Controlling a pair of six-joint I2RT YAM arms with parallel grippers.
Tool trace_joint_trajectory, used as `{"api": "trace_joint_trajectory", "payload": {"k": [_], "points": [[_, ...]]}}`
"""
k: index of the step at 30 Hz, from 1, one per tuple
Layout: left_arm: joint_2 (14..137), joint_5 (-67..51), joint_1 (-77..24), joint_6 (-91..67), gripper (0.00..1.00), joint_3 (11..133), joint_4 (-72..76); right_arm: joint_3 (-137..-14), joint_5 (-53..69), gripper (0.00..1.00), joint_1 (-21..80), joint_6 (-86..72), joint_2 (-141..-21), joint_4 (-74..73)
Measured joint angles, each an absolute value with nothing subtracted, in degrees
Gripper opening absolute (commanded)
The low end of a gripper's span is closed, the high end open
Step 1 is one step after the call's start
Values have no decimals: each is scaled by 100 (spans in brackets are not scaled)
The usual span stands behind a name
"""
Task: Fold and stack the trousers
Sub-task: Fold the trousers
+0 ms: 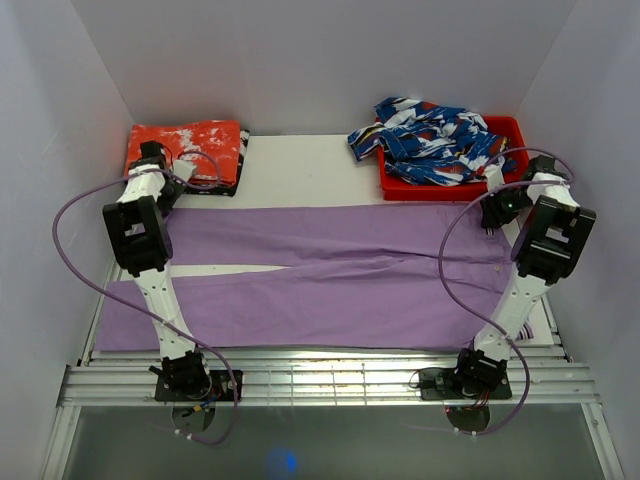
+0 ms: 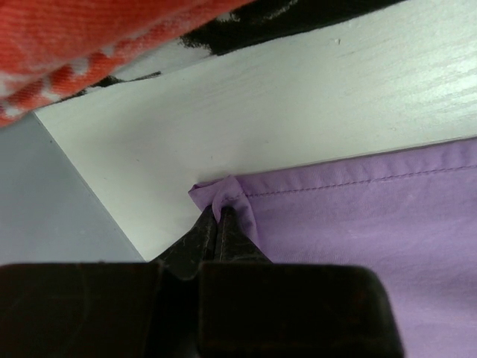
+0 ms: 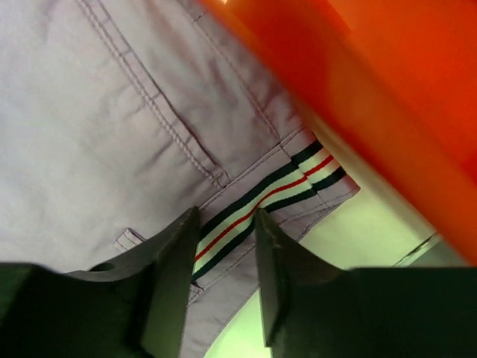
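Next, I shift toward the waistband's far corner [image 3: 324, 175] and pinch there before lifting the trousers, since my right gripper's fingers straddle the striped trim [image 3: 242, 214] short of that corner.
The lilac-purple trousers [image 1: 330, 270] lie flat across the table, legs to the left and waistband to the right. My left gripper [image 1: 168, 198] is at the far leg's cuff. In the left wrist view it [image 2: 218, 212] is shut on the bunched corner of the cuff [image 2: 223, 195], which rests on the table. My right gripper [image 1: 492, 222] is at the far corner of the waistband. In the right wrist view it [image 3: 226, 218] is open, its fingers on either side of the dark-and-white striped trim [image 3: 257, 198] with a red line.
A folded red-orange cloth with white blotches [image 1: 190, 150] lies at the back left, close to my left gripper. A red bin [image 1: 440, 189] holding a blue-white-red patterned garment [image 1: 430, 140] stands at the back right, right beside my right gripper. White walls enclose three sides.
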State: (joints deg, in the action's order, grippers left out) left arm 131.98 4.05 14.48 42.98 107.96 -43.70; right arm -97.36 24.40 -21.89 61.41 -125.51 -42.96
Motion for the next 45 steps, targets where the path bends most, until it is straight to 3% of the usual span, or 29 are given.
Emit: {"api": "trace_joint_trajectory", "payload": {"k": [4,7,10,11,14,17,22,31,34,35,37,40,41,45], "points": [[13262,403,1452,4307,0,10906,-4434,-9577,2495,32,-2296,6423,-12418,-4569],[13266,395,1452,4344,0,10916,-4449,-9668,2777,36,-2571,6674,-12407,-5227],[13266,384,1452,4386,0,10916,-4453,-10014,2980,53,-2877,6831,-12407,-5863],[13266,381,1452,4401,0,10916,-4456,-10178,3035,65,-2958,6895,-12407,-6003],[13268,370,1452,4438,0,10921,-4460,-10536,3135,83,-2978,7013,-12407,-6228],[13270,362,1452,4460,0,10925,-4469,-10921,3151,91,-2834,7094,-12503,-6305],[13270,360,1452,4469,0,10925,-4469,-11496,3175,93,-2615,7035,-12971,-6066],[13270,364,1450,4563,0,10925,-4480,-11430,3092,90,-2423,7159,-13399,-5948],[13273,368,1450,4606,0,10925,-4482,-11334,3017,77,-2359,7448,-13404,-6001],[13273,368,1450,4611,0,10927,-4484,-11323,3004,65,-2329,7568,-13428,-6031],[13292,368,1450,4619,0,10969,-4508,-11312,2971,54,-2252,7856,-13485,-6119],[13321,364,1452,4624,0,11019,-4536,-11312,2888,29,-2191,8178,-13487,-6263],[13325,362,1452,4617,0,11030,-4545,-11312,2877,9,-2171,8263,-13482,-6337],[13325,314,1459,4569,0,11045,-4554,-11229,2818,8,-2158,8475,-13303,-6486]]}}
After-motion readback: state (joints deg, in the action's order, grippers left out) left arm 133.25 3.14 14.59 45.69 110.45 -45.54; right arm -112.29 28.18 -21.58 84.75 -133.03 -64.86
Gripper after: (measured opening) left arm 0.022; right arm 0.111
